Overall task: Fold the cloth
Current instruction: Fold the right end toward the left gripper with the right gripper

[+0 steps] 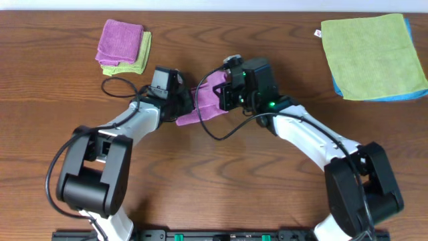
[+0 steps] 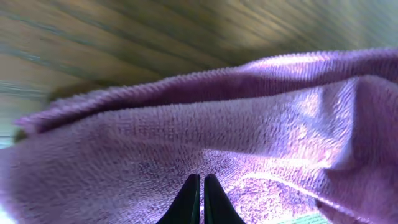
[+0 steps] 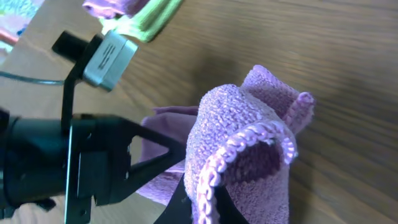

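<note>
The purple cloth's stitched edge (image 3: 244, 138) is lifted and faces the cloth's end (image 3: 166, 132) at my left gripper, so my right gripper should go on toward that end and let go there.
A purple cloth (image 1: 204, 100) lies bunched at the table's middle, between my two grippers. My left gripper (image 1: 187, 106) is at its left edge, and in the left wrist view its fingers (image 2: 200, 199) are shut on nothing just over the purple cloth (image 2: 205, 130), which fills the lower part of the frame, with wood above. My right gripper (image 1: 224, 94) is at the cloth's right side. In the right wrist view its fingers (image 3: 208, 208) are shut on a stitched edge of the purple cloth (image 3: 249, 137), holding it lifted off the wood. The left gripper (image 3: 155, 158) shows there beside the cloth.
A folded purple cloth on a folded green one (image 1: 124, 45) sits at the back left. A flat green cloth over a blue one (image 1: 373, 55) lies at the back right. The table is brown wood (image 1: 214, 181).
</note>
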Controlling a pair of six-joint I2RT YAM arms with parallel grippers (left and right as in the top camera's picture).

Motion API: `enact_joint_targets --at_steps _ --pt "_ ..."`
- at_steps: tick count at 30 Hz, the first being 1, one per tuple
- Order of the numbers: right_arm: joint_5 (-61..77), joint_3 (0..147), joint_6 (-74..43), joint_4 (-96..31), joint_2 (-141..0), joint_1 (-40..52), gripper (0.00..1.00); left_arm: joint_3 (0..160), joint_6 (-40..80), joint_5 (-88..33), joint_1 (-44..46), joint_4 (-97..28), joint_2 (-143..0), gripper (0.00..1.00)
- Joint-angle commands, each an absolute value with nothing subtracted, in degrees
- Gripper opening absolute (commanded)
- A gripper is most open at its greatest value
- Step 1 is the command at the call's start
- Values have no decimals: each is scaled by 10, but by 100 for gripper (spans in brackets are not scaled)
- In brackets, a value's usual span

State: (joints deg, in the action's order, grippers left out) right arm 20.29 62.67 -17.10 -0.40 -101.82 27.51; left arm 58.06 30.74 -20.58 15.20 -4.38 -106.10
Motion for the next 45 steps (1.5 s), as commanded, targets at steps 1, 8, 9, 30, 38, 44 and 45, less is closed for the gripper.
enact_joint_targets --at_steps 1,8,9,30,38,44,45 --pt "192 640 -148 -6 -1023 290 1 594 278 -198 128 -56 -1020 6" --pt "169 640 -140 -6 -1023 310 1 594 236 -167 85 -120 -957 6" --pt "167 640 -138 -7 -1023 312 1 594 229 -160 83 -136 -952 6" --pt "157 640 -126 -6 -1023 347 1 592 273 -161 83 -204 -1042 6" --pt "144 641 -126 -6 -1036 358 1 593 280 -162 83 -172 -1072 6" --pt "150 648 -132 3 -1066 369 1 593 286 -163 83 -168 -1072 6" --pt "150 652 -132 4 -1072 372 1 593 286 -164 83 -167 -1072 6"
